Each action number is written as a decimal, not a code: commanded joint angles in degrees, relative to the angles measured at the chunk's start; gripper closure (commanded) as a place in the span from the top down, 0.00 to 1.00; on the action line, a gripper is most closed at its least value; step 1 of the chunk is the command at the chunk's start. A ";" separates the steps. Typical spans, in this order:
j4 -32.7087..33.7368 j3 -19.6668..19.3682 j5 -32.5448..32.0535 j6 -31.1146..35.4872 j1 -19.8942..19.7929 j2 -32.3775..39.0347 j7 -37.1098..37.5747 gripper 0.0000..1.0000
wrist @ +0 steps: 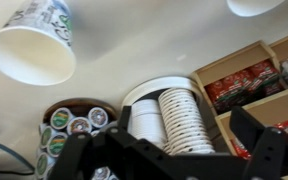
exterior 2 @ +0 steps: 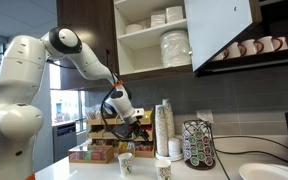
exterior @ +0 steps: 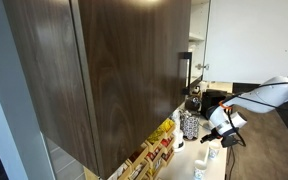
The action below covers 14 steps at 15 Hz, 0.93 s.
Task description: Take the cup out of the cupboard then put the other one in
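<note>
The paper cup (exterior 2: 164, 166) near the pod carousel stands apart from the other cup. I continue to lower my open gripper to its side (exterior 2: 164, 172) until the fingers touch it.
The cupboard has dark brown doors (exterior: 124, 70) with a slim bar handle (exterior: 184, 72). In an exterior view one door (exterior 2: 224, 30) stands open on pale shelves with white bowls and plates (exterior 2: 174, 45); I cannot make out a cup inside. Two patterned paper cups (exterior 2: 125, 163) (exterior 2: 164, 168) stand on the counter. In the wrist view they show at the top left (wrist: 34, 45) and top right (wrist: 256, 5). My gripper (exterior 2: 134, 118) (exterior: 222, 125) hangs above the counter, behind the cups. Its fingers (wrist: 169, 160) are open and empty.
A tall stack of paper cups (exterior 2: 164, 128) (wrist: 174, 115) stands beside a pod carousel (exterior 2: 196, 143) (wrist: 74, 125). Wooden tea boxes (exterior 2: 89, 152) (wrist: 249, 80) sit on the counter. Mugs (exterior 2: 249, 47) line a shelf beside the open door.
</note>
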 commanded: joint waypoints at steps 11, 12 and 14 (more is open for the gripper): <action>1.79 -5.15 2.01 0.96 -5.17 3.40 5.58 1.00; 2.33 -5.63 1.68 0.85 -5.80 4.46 6.89 1.00; 3.13 -6.37 0.77 1.06 -7.20 7.15 10.37 1.00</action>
